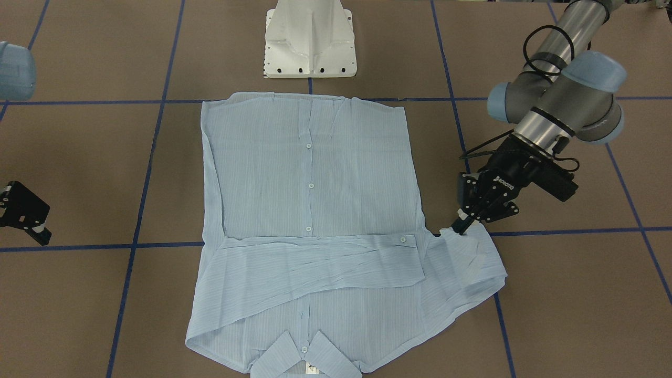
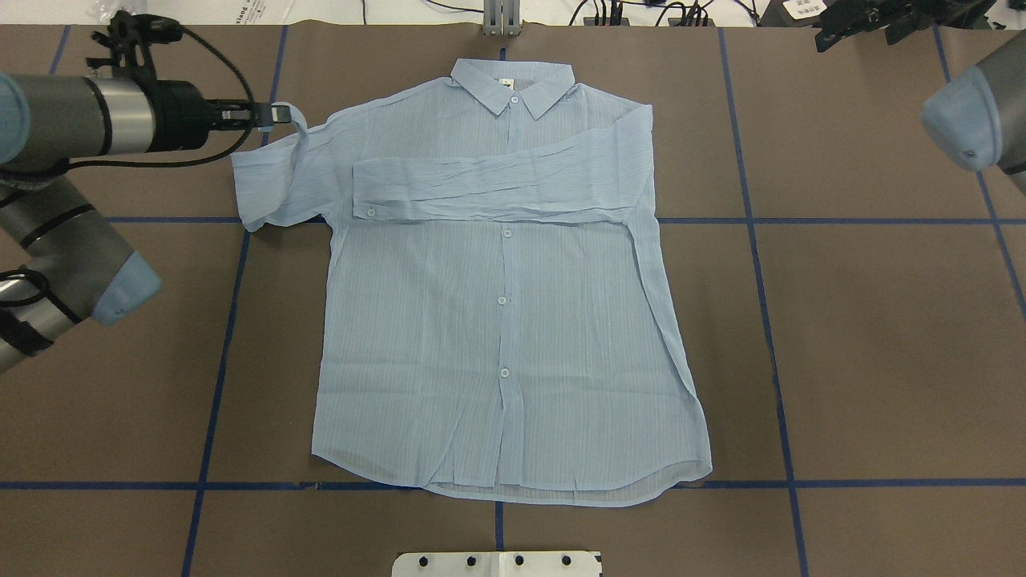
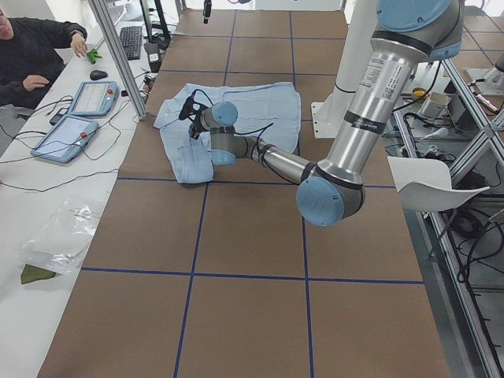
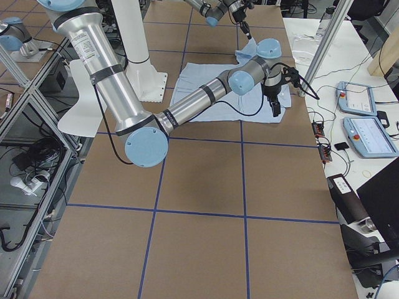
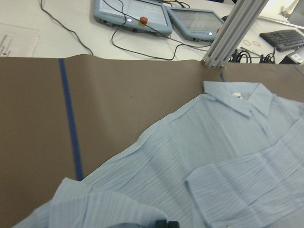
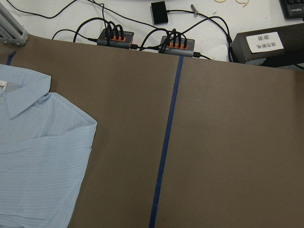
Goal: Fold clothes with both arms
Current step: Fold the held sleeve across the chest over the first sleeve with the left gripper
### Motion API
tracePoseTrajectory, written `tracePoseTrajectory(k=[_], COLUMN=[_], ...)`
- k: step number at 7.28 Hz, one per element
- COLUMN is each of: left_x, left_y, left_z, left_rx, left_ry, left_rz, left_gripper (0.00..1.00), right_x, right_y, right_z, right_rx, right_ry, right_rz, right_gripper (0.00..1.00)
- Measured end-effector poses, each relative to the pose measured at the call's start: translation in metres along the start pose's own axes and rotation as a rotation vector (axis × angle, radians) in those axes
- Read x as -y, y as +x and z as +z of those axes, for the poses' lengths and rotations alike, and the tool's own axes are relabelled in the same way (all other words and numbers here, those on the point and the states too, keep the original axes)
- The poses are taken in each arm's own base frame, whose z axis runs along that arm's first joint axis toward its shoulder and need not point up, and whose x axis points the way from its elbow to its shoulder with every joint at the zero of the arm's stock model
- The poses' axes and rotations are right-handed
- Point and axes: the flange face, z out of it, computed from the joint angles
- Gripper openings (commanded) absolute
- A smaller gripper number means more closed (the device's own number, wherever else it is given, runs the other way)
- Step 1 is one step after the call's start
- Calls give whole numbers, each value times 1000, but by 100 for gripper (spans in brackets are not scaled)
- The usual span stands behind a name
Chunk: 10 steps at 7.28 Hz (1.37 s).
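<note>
The folded sleeve lies flat across the shirt's chest (image 1: 327, 264). My left gripper should go on bringing the lifted cuff over that sleeve and let go near its shoulder fold (image 1: 236, 261).
The light blue striped shirt (image 1: 310, 173) lies flat and buttoned on the brown table, collar (image 2: 513, 84) on the side away from the robot. One sleeve (image 2: 497, 188) lies folded across the chest. My left gripper (image 1: 462, 224) is shut on the cuff of the other sleeve (image 2: 268, 172) and holds it lifted a little, beside the shirt's shoulder; it also shows in the overhead view (image 2: 276, 114). The left wrist view looks over that sleeve (image 5: 118, 199) and the collar. My right gripper (image 1: 23, 212) hangs apart from the shirt, off its other side, open and empty.
The white pedestal base (image 1: 310, 42) stands just beyond the shirt's hem. Blue tape lines (image 2: 753, 264) cross the table. Teach pendants (image 5: 133, 16), cables (image 6: 142, 40) and a metal post (image 5: 232, 33) lie past the far edge. An operator (image 3: 31, 55) sits there.
</note>
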Motion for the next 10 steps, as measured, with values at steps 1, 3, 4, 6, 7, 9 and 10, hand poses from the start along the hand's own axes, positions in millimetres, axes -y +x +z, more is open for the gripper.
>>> tracePoseTrajectory(k=[1,3,4,6,7,9,10], left_x=[6,3,-2,-14,-29,-65,-79], left_y=[40,107,134,177,197,220,230], left_z=[18,57,79,124,144,170,177], left_rx=[-26,-48,-46,-22,-10,12,9], left_ry=[-14,-21,-11,1,0,-13,-25], left_rz=[-43,-115,-138,-166,-170,-164,-163], left_gripper=[0,0,0,0,0,99,100], right_x=[-1,-3,-3,-4,-4,-4,-4], right_y=[1,2,2,2,2,2,1], right_z=[0,1,2,2,2,3,4], right_rx=[-1,-1,-1,-1,0,0,-1], right_ry=[-1,-4,-5,-6,-6,-8,-9], right_rz=[2,11,13,17,19,20,20], right_gripper=[100,100,100,100,100,100,100])
